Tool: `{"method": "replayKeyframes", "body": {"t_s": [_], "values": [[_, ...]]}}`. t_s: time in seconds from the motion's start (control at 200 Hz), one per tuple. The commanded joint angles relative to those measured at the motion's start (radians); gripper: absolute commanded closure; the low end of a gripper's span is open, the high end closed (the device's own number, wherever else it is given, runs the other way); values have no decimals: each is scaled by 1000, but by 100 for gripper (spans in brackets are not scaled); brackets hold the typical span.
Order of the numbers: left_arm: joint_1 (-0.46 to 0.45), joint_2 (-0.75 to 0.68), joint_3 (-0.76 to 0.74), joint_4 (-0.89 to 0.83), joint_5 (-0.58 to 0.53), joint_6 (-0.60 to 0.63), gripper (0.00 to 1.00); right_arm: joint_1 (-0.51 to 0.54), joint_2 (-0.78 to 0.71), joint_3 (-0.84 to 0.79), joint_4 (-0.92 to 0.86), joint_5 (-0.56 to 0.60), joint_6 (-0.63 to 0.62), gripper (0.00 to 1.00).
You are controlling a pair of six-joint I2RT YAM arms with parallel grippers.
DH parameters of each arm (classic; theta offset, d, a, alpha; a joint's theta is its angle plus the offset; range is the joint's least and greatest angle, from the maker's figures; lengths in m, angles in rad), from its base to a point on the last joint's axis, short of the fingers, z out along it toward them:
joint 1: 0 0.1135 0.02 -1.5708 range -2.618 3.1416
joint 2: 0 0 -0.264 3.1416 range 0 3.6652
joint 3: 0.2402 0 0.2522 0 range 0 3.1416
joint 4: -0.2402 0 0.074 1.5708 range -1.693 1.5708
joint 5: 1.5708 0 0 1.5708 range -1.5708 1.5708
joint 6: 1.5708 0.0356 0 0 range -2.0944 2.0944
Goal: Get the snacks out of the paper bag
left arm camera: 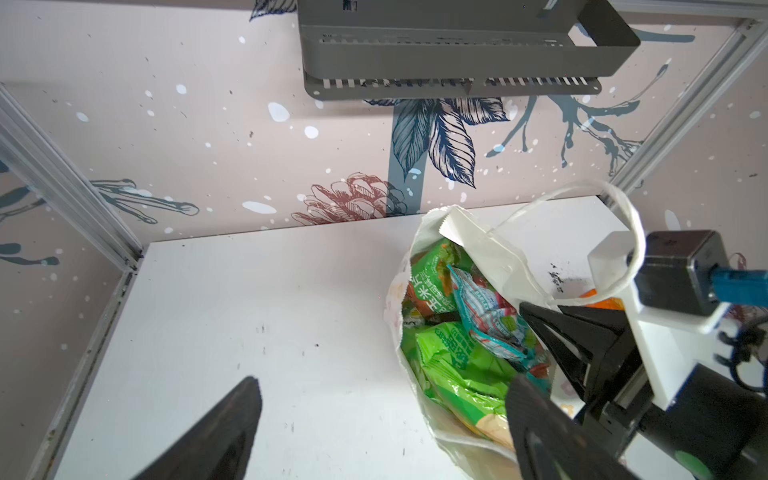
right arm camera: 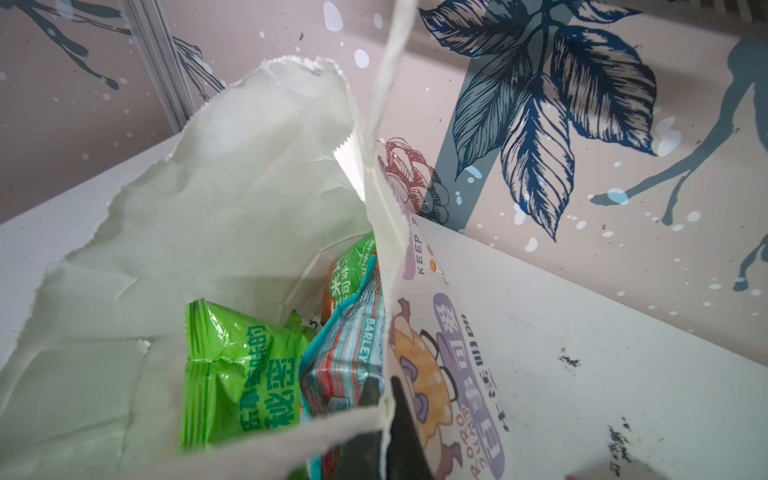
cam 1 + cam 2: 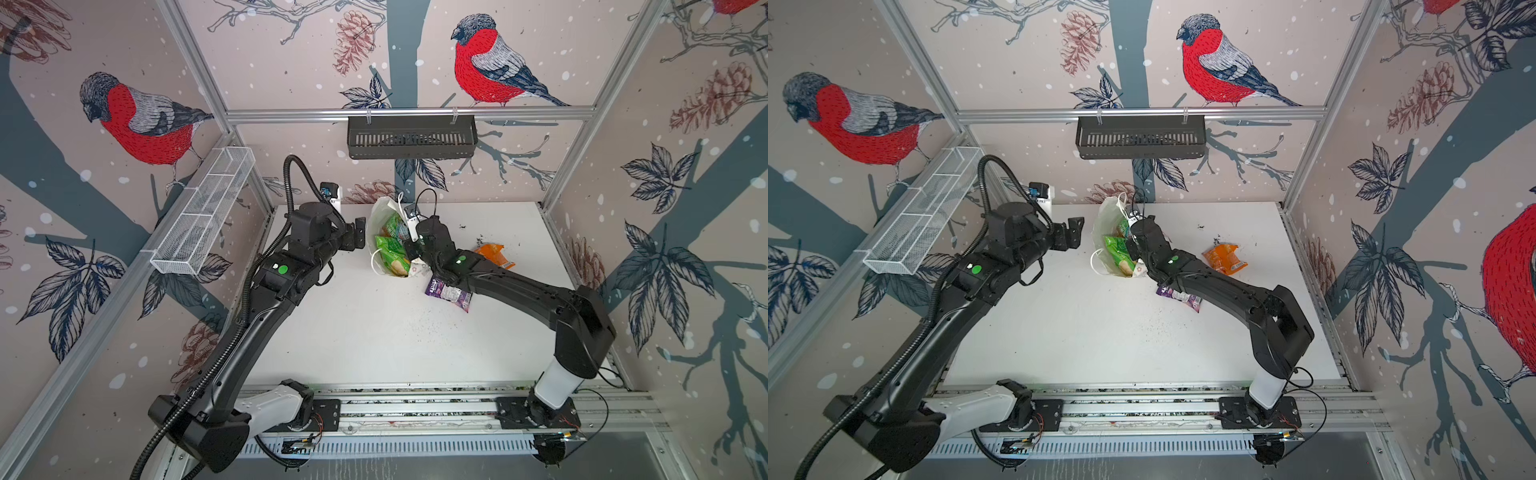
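I should keep the bag open with my right gripper, which is shut on the bag's printed side (image 2: pixel 436 368), while my left gripper takes out the teal-white packet (image 1: pixel 492 316).
The white paper bag (image 3: pixel 380 214) (image 2: pixel 232 178) stands open at the back middle of the table. Inside it lie snacks: green packets (image 1: pixel 457 361) (image 2: pixel 241 374) and a teal-white one (image 1: pixel 486 311) (image 2: pixel 349 353). On the table to the right of the bag lie an orange packet (image 3: pixel 494 254) (image 3: pixel 1224 258) and a purple packet (image 3: pixel 449 293) (image 3: pixel 1179 297). My right gripper (image 2: pixel 385 386) is shut on the bag's printed side wall, one finger inside and one outside. My left gripper (image 1: pixel 384 386) (image 3: pixel 359 235) hangs open just left of the bag, holding nothing.
A black slotted shelf (image 3: pixel 411 137) hangs on the back wall above the bag. A white wire basket (image 3: pixel 203 216) is fixed to the left wall. Dark crumbs (image 3: pixel 478 239) dot the white table (image 3: pixel 374 332). The arms' rail (image 3: pixel 415 407) runs along the front.
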Motion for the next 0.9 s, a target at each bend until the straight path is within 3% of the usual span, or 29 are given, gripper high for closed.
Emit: {"method": "replayKeyframes", "body": {"t_s": [0.0, 0.195, 0.44, 0.595, 0.791, 0.896], "values": [[0, -24, -27, 22, 69, -32, 8, 9, -23, -45, 42, -77, 94, 100], [0, -21, -36, 22, 202, -76, 10, 8, -58, -98, 57, -107, 165, 100], [0, -42, -125, 47, 289, -122, 12, -9, -100, -97, 40, -172, 237, 100], [0, -52, -167, 109, 445, -155, 14, -16, -96, -75, 26, -221, 260, 100], [-2, -50, -184, 98, 441, -180, 16, -26, -108, -81, 37, -264, 288, 100], [-3, -40, -198, 101, 503, -199, 18, -32, -104, -75, 32, -274, 296, 100]]}}
